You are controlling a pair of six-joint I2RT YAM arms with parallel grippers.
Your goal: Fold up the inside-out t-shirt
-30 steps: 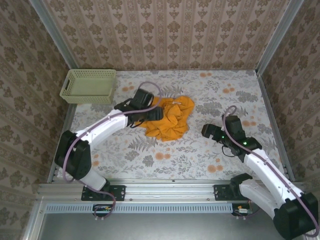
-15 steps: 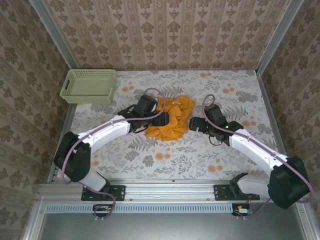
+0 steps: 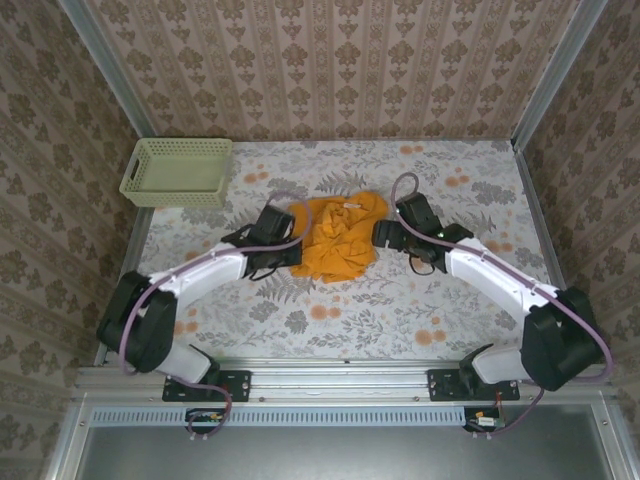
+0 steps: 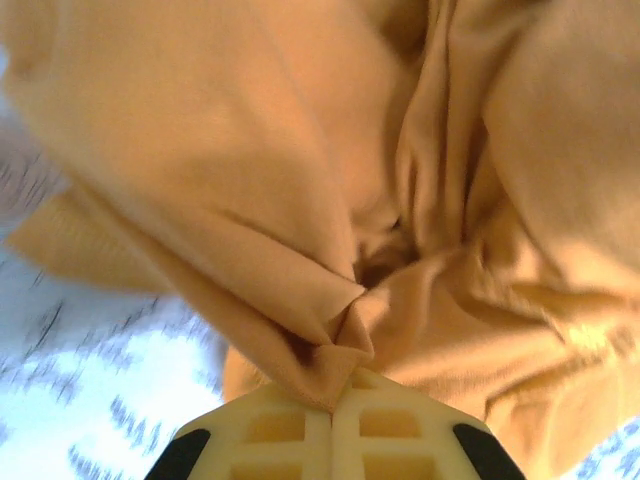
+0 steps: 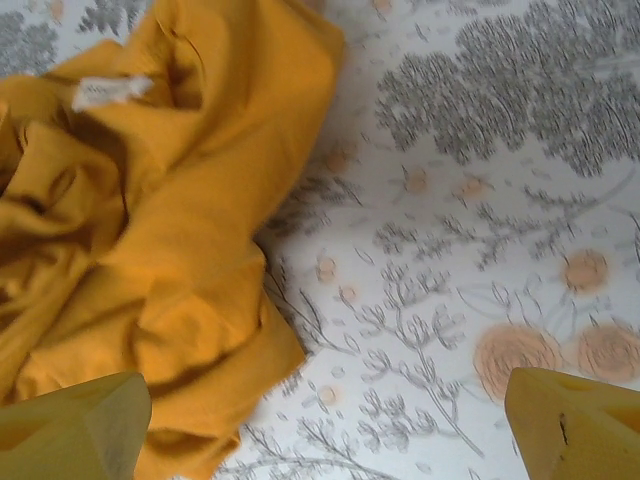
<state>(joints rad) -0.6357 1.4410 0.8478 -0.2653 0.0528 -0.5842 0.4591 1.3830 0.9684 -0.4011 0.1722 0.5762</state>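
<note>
The orange-yellow t-shirt (image 3: 338, 258) is lying bunched up in loose folds (image 3: 338, 224), so I expect it to open out into a wide, hanging sheet when the robot lifts and spreads it.
The orange-yellow t-shirt (image 3: 338, 238) lies crumpled in a heap on the flowered table, a small white label (image 5: 108, 91) showing near its collar. My left gripper (image 3: 291, 253) is at the heap's left edge, its pale jaws shut on a pinched fold of the t-shirt (image 4: 330, 360). My right gripper (image 3: 380, 233) hovers at the heap's right edge, open, with bare tablecloth between its yellow fingertips (image 5: 75, 430) and the cloth's edge (image 5: 230, 330) just inside the left one.
A pale green mesh basket (image 3: 177, 172) stands at the back left corner. Patterned walls close in the table on three sides. Flowered tablecloth (image 3: 470, 190) stretches to the right and in front of the heap.
My left gripper drew back left from over the heap to its left edge and closed on a fold. The right arm swung from the right side over to the heap's right edge, still open.
</note>
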